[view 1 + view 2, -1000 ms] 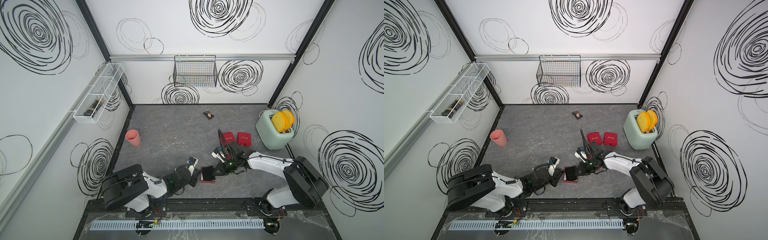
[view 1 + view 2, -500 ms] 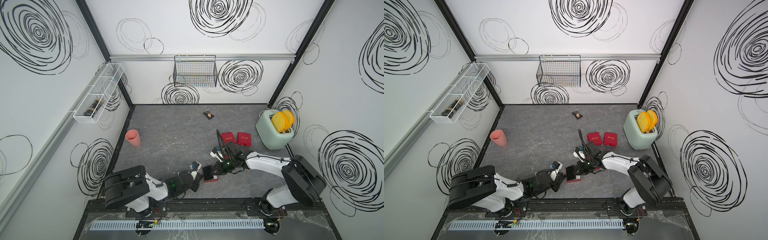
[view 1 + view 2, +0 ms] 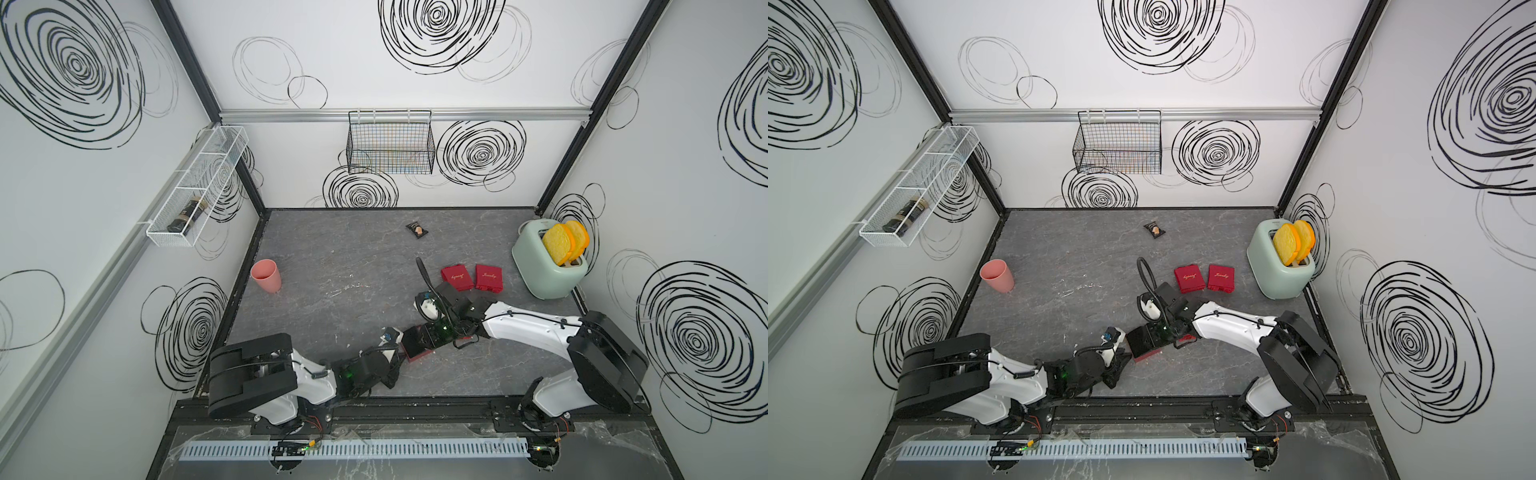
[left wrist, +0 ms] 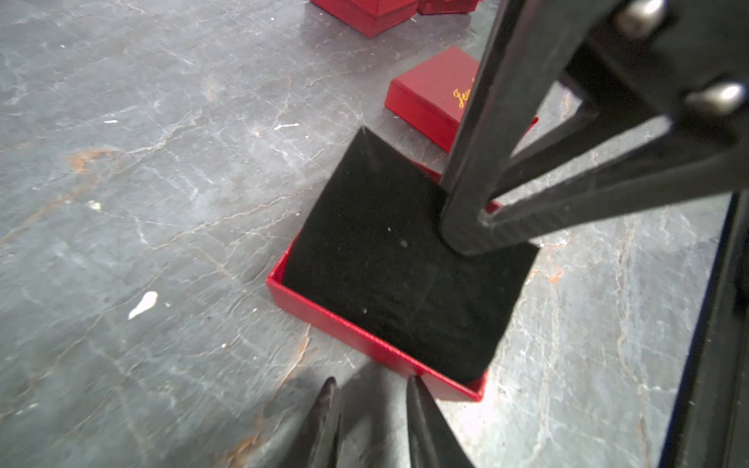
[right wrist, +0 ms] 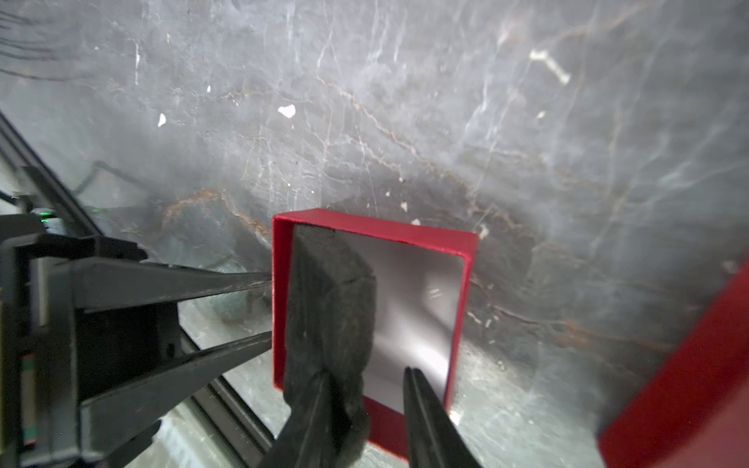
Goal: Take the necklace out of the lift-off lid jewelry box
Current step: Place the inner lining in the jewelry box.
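Note:
I should move my left gripper back while my right gripper pushes the pad flat inside, because the black foam pad (image 5: 331, 308) is tilted up in the jewelry box (image 5: 413, 312).
The open red jewelry box (image 3: 420, 356) (image 3: 1147, 354) sits near the table's front edge. Its black foam pad (image 5: 328, 300) (image 4: 389, 259) stands tilted up inside, baring the white floor (image 5: 409, 283). A thin silver necklace lies on the table, left of the middle. My right gripper (image 5: 367, 377) (image 3: 432, 332) hangs over the box, jaws open, one finger against the foam pad and nothing between them. My left gripper (image 4: 371, 383) (image 3: 397, 353) is low on the table at the box's outer wall, slightly open and holding nothing, with one fingertip at the red wall. The red lid (image 4: 429, 97) lies just beyond the box.
Two shut red boxes (image 3: 457, 277) (image 3: 489, 277) lie behind my right arm. A mint toaster (image 3: 544, 274) with toast stands at the right wall, a pink cup (image 3: 266, 276) at the left, and a small dark packet (image 3: 417, 229) farther back. A wire basket (image 3: 390, 143) hangs on the back wall.
My right gripper's jaws have opened from shut. My left gripper has dropped lower and come up against the box's wall.

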Controlling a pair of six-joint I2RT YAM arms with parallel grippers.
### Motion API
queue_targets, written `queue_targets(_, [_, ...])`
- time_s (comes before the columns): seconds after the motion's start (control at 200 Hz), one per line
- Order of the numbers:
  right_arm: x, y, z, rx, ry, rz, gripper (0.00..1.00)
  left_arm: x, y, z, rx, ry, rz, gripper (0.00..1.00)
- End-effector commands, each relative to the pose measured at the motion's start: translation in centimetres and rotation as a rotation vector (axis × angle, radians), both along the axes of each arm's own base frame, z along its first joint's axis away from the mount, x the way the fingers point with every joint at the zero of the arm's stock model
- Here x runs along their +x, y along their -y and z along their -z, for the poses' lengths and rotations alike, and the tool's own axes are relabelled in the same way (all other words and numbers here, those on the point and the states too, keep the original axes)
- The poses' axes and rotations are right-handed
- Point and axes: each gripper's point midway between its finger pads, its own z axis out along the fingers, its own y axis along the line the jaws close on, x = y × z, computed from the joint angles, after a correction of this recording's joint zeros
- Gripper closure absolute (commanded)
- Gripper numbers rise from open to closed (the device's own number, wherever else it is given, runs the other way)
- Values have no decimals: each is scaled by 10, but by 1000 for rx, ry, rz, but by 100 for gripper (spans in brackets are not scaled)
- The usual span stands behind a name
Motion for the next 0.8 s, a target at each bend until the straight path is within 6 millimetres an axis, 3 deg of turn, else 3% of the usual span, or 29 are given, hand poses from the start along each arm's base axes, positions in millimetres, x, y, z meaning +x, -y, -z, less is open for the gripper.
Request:
queue_targets(0.0, [13, 14, -12, -117, 111, 9, 58, 10, -2, -14, -6, 41, -35, 67])
queue_targets(0.205, [18, 13, -24, -146, 174, 16, 57, 11, -14, -25, -42, 45, -53, 66])
queue_targets(0.44, [18, 2, -46, -85, 220, 24, 65, 15, -35, -33, -59, 50, -87, 65])
queue_targets(0.66, [-3, -32, -73, 112, 214, -73, 68, 17, -49, -46, -141, 47, -113, 64])
queue_targets(0.795, [-17, -44, -68, 175, 162, -140, 70, 18, -55, -49, -156, 52, -126, 64])
